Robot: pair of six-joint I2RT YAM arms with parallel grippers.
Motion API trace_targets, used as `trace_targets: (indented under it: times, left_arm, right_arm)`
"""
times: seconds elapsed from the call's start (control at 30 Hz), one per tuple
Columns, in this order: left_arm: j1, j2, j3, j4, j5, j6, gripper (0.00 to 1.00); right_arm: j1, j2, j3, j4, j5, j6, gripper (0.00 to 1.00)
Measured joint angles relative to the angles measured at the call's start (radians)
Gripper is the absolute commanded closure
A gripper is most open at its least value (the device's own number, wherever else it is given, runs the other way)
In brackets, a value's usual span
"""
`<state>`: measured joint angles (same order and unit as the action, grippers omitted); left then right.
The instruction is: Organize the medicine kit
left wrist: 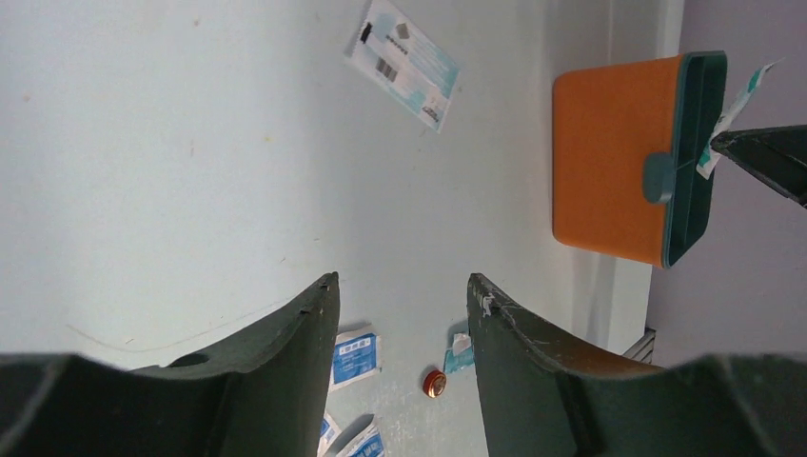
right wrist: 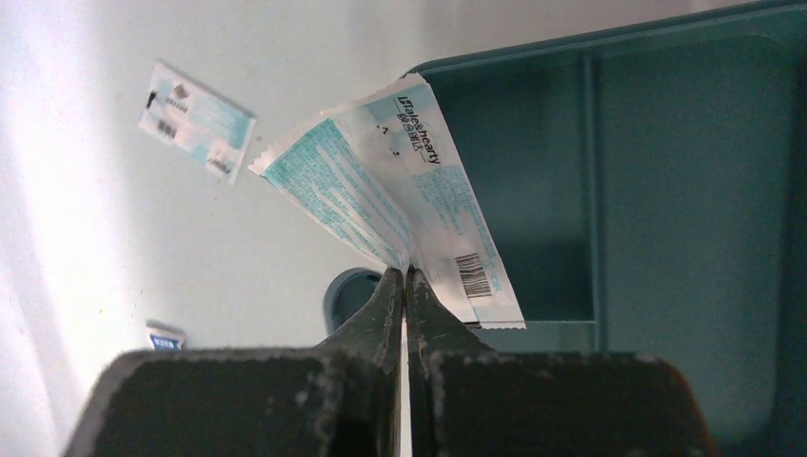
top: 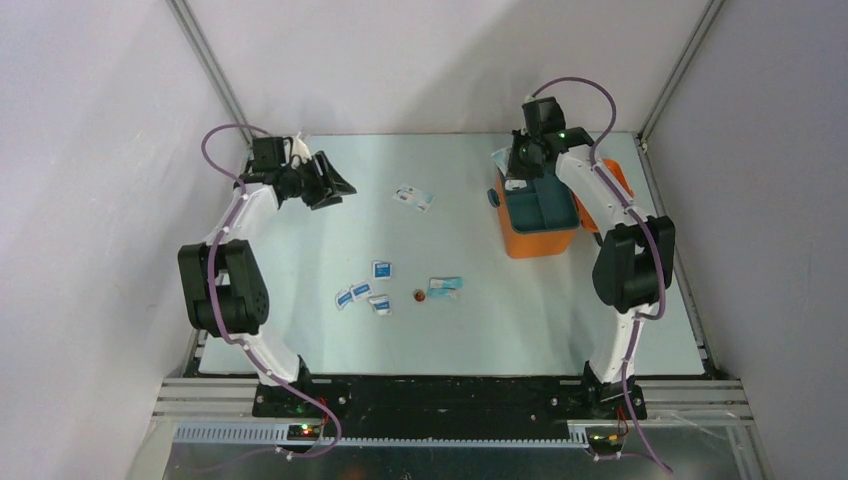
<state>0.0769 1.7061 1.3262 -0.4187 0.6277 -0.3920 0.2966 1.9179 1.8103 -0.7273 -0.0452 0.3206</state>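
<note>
My right gripper should keep moving inward until the white and teal sachet is past the medicine kit's rim, then let go, because part of the sachet still sticks out beyond the medicine kit's empty corner section.
The medicine kit is an orange box with a teal divided tray, standing open at the back right with its lid folded to the right. My right gripper is shut on a white and teal sachet, held folded over the tray's left rim; the compartments in view are bare. In the top view this gripper hangs over the kit's far left corner. My left gripper is open and holds nothing, above the table at the back left, its fingers wide apart.
A flat white and teal packet lies mid-table at the back. Nearer the front lie four blue sachets, a small red round item and a teal sachet. The kit's round grey latch faces left.
</note>
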Motion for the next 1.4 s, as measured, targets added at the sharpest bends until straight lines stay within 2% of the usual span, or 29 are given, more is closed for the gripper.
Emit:
trace_targets:
  times: [0.23,0.5,0.63,1.17,1.27,1.4]
  left_arm:
    - [0.045,0.012,0.000,-0.045,0.004,0.006,0.43]
    - [0.048,0.012,0.000,-0.060,0.004,0.018,0.43]
    - [0.048,0.012,0.000,-0.062,0.003,0.019,0.42]
    - [0.032,0.012,0.000,-0.063,0.003,0.035,0.41]
    - [0.023,0.013,0.000,-0.063,0.002,0.036,0.39]
    - [-0.003,0.021,0.004,-0.064,-0.018,0.045,0.35]
  right_arm:
    - [-0.041,0.039,0.011,-0.017,0.037,0.082,1.00]
    - [-0.043,0.090,0.021,-0.019,0.025,0.116,1.00]
    - [-0.045,0.106,0.022,-0.023,0.025,0.135,0.89]
    - [-0.059,0.083,0.026,-0.025,-0.042,0.141,0.63]
    - [-0.059,0.079,0.043,-0.007,-0.099,0.109,0.57]
    - [-0.050,0.082,0.089,0.031,-0.250,0.005,0.52]
